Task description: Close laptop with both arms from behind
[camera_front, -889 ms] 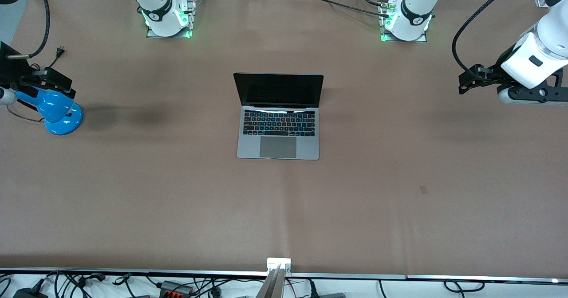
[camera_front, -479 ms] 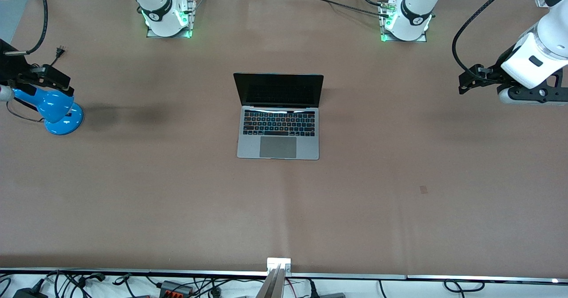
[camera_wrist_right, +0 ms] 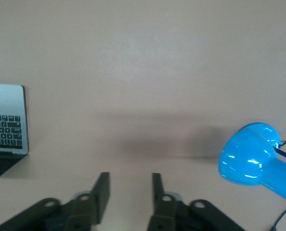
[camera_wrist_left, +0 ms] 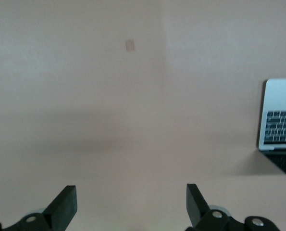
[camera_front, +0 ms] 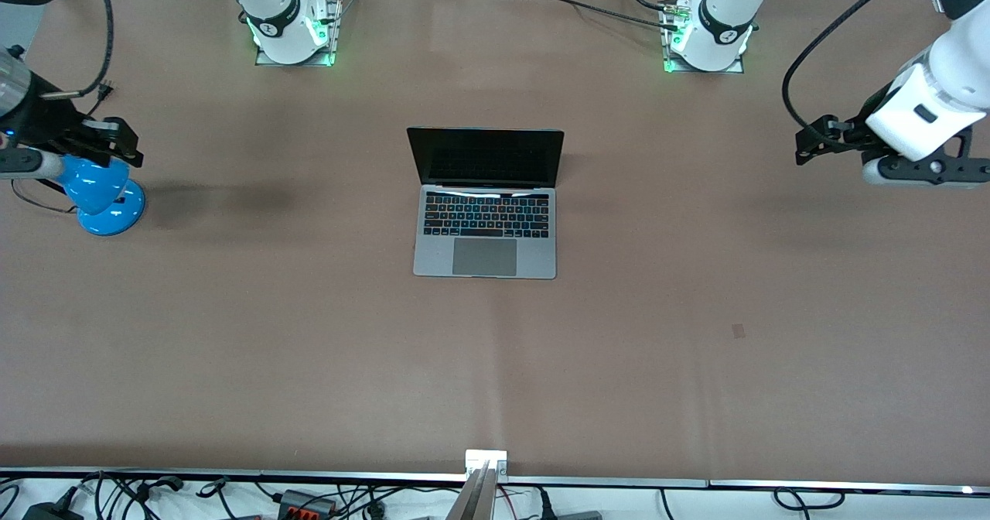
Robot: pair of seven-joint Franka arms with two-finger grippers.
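Observation:
The black screen (camera_front: 485, 155) should swing down flat over the keyboard when I push from behind, while the laptop's base stays in place, because a hinge (camera_front: 487, 186) joins the screen's and keyboard's edges.
The silver-grey laptop (camera_front: 486, 210) stands open at the table's middle, its black screen upright and its keyboard and trackpad toward the front camera. My left gripper (camera_front: 808, 142) hangs open and empty over bare table at the left arm's end. In the left wrist view its gripper (camera_wrist_left: 130, 202) is spread wide, with the laptop (camera_wrist_left: 279, 115) far off at the frame's edge. My right gripper (camera_front: 128, 145) is half-closed and empty over the blue lamp at the right arm's end. In the right wrist view the gripper (camera_wrist_right: 130, 192) has a narrower gap, and the laptop (camera_wrist_right: 6, 120) shows at the edge.
A blue desk lamp (camera_front: 100, 195) with a black cord stands at the right arm's end, right beneath the right gripper; it also shows in the right wrist view (camera_wrist_right: 251, 161). The two arm bases (camera_front: 290, 29) (camera_front: 708, 36) stand along the table's edge farthest from the front camera. A small dark mark (camera_front: 739, 331) lies on the mat.
The right gripper has shifted a little toward the laptop, covering more of the lamp. The left arm has sunk slightly. The laptop has not moved.

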